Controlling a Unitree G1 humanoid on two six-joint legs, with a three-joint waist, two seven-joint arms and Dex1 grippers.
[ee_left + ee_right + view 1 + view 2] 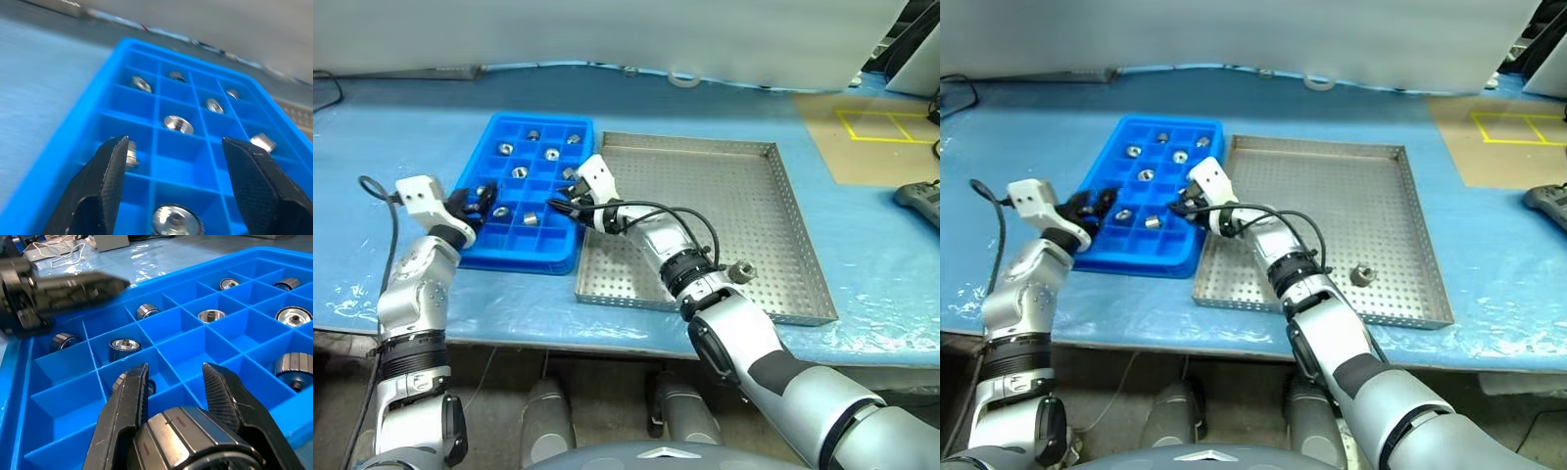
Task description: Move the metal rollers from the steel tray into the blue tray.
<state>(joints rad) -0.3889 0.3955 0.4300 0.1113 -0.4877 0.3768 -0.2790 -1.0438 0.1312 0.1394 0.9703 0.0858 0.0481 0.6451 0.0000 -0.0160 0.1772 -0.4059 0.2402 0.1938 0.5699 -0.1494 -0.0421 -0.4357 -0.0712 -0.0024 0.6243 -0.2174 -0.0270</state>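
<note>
My left gripper is empty above cells (177, 221) that already have rollers in them, so it should move across and take the roller (190, 438) that my right gripper is holding.
The blue tray (524, 258) lies left of the steel tray (744, 196) and holds several metal rollers (520, 172) in its square compartments. My left gripper (481, 201) hovers open over the blue tray's left side, its fingers (112, 161) spread above a roller (177, 221) in a cell. At the blue tray's right edge my right gripper (560, 201) is shut on a metal roller (195, 440), held just above the near compartments. One roller (741, 269) stands on the steel tray's perforated floor near its front right.
A blue sheet covers the table (391, 127). A dark controller (920, 201) lies at the far right, with yellow tape marks (886, 125) on a brown board behind it. A white ring (683, 78) sits at the back edge.
</note>
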